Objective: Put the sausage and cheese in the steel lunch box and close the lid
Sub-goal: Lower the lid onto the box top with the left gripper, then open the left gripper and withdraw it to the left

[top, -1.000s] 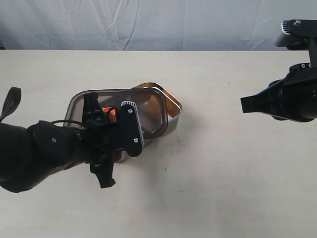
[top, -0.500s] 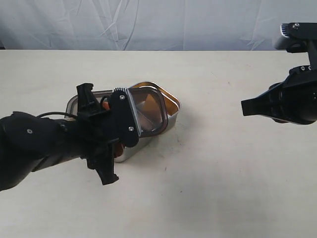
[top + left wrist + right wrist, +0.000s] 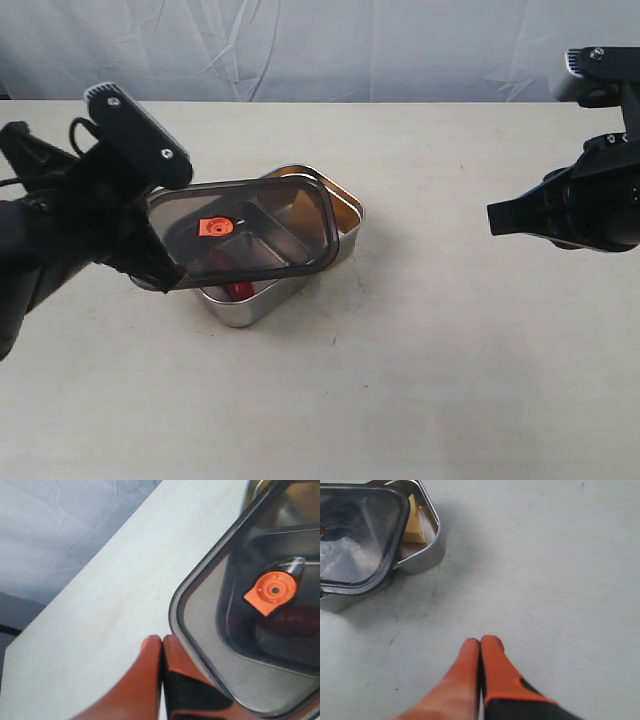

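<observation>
Next, I back away, turn square and push the lid's short edge [image 3: 190,642], because the lid overhangs the lunch box and my left gripper meets it at a slant.
The steel lunch box [image 3: 246,311] sits mid-table with the dark see-through lid [image 3: 262,222] lying askew over it, shifted toward my left arm; the lid's orange tab [image 3: 213,227] faces up. The red sausage [image 3: 238,290] shows under the lid's near edge and through the lid [image 3: 295,619]. The cheese [image 3: 415,522] lies in the uncovered end compartment. My left gripper [image 3: 161,640] is shut, nothing between its fingers, right against the lid's corner edge [image 3: 176,611]. My right gripper [image 3: 480,641] is shut and empty over bare table, well right of the box [image 3: 422,555].
A pale tabletop [image 3: 420,380] stretches all around the box. A crumpled white backdrop [image 3: 320,50] runs along the far edge. My left arm's black body [image 3: 70,230] fills the left side beside the box.
My left arm has swung from in front of the box up and to the left. The lid still lies across the box. The right arm has barely moved.
</observation>
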Action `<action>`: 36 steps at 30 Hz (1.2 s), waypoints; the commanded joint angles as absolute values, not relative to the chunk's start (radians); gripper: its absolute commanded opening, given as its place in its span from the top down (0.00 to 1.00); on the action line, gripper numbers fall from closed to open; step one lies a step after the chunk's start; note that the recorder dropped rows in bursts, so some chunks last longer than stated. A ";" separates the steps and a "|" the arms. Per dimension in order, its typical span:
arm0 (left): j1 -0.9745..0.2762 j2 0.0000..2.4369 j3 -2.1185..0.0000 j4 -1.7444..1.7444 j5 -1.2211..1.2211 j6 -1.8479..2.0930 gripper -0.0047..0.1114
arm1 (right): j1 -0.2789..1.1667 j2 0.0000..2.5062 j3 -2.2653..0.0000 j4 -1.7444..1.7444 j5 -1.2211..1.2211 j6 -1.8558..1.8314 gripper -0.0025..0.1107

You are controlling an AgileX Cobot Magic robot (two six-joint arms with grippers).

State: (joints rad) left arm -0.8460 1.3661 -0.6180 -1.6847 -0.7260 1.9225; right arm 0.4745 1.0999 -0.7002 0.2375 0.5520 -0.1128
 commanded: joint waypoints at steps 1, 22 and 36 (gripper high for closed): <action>-0.776 1.350 -0.634 -1.744 -0.735 1.838 0.96 | 0.477 1.096 -0.705 0.227 0.541 -0.113 0.98; -0.141 1.377 -0.834 -1.324 0.075 1.763 0.96 | 0.477 1.102 -0.705 0.212 0.508 -0.113 0.98; -0.028 1.443 -0.861 -1.744 -0.238 1.993 0.96 | 0.477 1.102 -0.705 0.206 0.501 -0.113 0.98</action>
State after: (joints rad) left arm -0.0401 1.4267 -0.8807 -1.6708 -0.2829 1.9446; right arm 0.4745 1.0999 -0.7002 0.2181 0.5184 -0.1128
